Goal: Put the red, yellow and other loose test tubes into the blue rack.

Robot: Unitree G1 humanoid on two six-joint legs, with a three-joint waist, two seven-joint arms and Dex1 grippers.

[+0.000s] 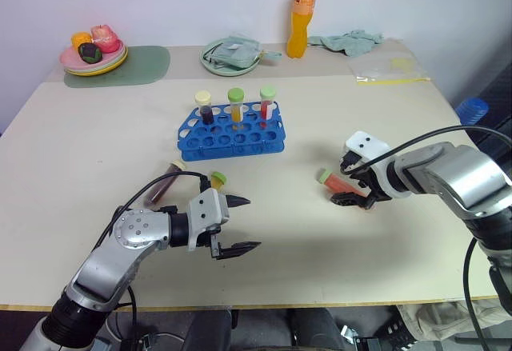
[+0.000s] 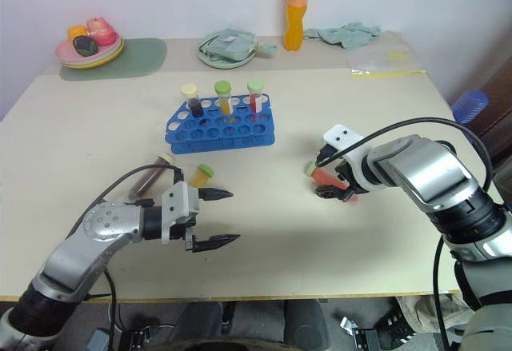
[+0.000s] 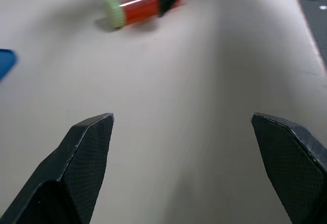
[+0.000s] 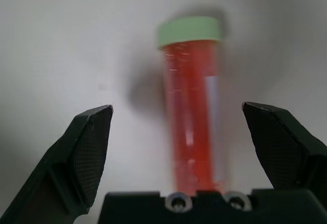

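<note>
The yellow tube lies behind the open fingers of my left gripper, so next my left gripper moves back, turns and takes hold of the tube below its green cap.
The blue rack [image 1: 232, 133] stands mid-table with three capped tubes upright in its back row: brown [image 1: 205, 106], yellow [image 1: 235, 105] and red [image 1: 267, 103]. A loose red tube with a green cap [image 1: 336, 181] lies on the table to the right. My right gripper [image 1: 346, 181] is open and straddles it, with a gap on each side in the right wrist view [image 4: 191, 112]. A loose brown tube [image 1: 162, 185] and a loose yellow tube [image 1: 216, 180] lie in front of the rack. Just in front of them, my left gripper [image 1: 252, 223] is open and holds nothing.
Along the back edge stand an orange drink bottle [image 1: 301, 15], a green plate [image 1: 210, 63] holding a cloth, a plate of fruit [image 1: 94, 53] on a green mat [image 1: 144, 67], a crumpled cloth [image 1: 348, 41] and a plastic bag [image 1: 388, 67].
</note>
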